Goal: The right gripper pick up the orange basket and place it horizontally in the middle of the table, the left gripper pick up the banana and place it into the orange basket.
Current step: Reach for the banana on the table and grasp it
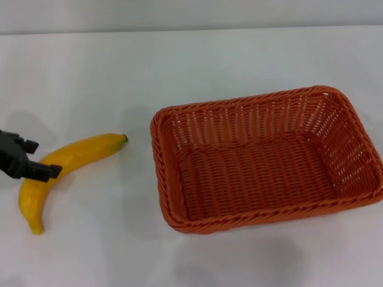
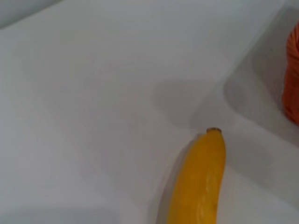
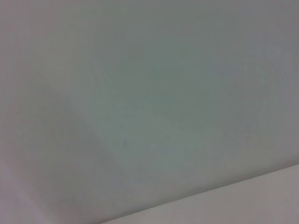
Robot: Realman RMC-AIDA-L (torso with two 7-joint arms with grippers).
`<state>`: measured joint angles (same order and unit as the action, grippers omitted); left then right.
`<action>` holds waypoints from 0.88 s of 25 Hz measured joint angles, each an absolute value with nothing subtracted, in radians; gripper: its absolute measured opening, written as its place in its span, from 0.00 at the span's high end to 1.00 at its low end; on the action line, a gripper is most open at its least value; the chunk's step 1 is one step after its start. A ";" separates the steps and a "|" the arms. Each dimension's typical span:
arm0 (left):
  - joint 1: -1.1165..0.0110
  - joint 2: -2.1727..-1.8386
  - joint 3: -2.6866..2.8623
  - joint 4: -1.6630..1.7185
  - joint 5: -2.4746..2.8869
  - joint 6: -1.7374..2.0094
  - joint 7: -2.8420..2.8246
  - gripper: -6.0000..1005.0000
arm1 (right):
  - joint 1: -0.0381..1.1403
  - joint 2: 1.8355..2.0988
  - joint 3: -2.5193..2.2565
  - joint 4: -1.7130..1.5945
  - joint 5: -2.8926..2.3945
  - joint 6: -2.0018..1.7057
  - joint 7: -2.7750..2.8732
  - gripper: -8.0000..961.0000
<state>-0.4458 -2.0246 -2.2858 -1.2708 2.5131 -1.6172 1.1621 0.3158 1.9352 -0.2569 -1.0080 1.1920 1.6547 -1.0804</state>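
I keep lowering my left gripper's open fingers, which stand across the banana's middle (image 1: 52, 161), until they reach down along both sides of the banana (image 1: 62, 173), and then close them.
The yellow banana (image 1: 72, 156) lies on the white table (image 1: 90, 78) at the left, its stem tip pointing toward the basket. My left gripper (image 1: 45, 158) comes in from the left edge and is open. One black finger (image 1: 46, 171) lies over the banana's middle and the other is just beyond it. The left wrist view shows the banana (image 2: 201, 182) from close up and a sliver of the basket (image 2: 292, 79). The orange basket (image 1: 263, 156) rests lengthwise across the table's middle-right, with nothing in it. My right gripper is out of view.
The right wrist view shows only a plain pale surface. Bare tabletop lies between the banana and the basket's left rim (image 1: 157, 161), and along the front edge.
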 joint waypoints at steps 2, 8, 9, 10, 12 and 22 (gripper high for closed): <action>-0.444 -2.029 -2.285 -1.244 2.521 -1.598 1.171 0.20 | 0.318 1.935 -0.257 -1.008 1.192 1.655 -1.077 0.59; -0.443 -2.047 -2.283 -1.181 2.544 -1.540 1.202 0.20 | 0.323 1.936 -0.257 -0.999 1.192 1.655 -1.068 0.59; -0.442 -2.049 -2.283 -1.179 2.547 -1.533 1.204 0.20 | 0.323 1.935 -0.257 -0.997 1.192 1.655 -1.067 0.59; -0.440 -2.051 -2.283 -1.178 2.551 -1.527 1.205 0.20 | 0.323 1.935 -0.257 -0.997 1.192 1.655 -1.067 0.59; -0.436 -2.052 -2.283 -1.174 2.553 -1.518 1.206 0.20 | 0.322 1.934 -0.257 -0.992 1.191 1.652 -1.065 0.59; -0.436 -2.052 -2.291 -1.139 2.553 -1.493 1.220 0.22 | 0.320 1.924 -0.258 -0.959 1.192 1.650 -1.064 0.59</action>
<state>-0.4356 -2.0519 -2.2906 -1.1385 2.5528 -1.4933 1.2199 0.3195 1.9240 -0.2577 -0.9593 1.1915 1.6495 -1.0645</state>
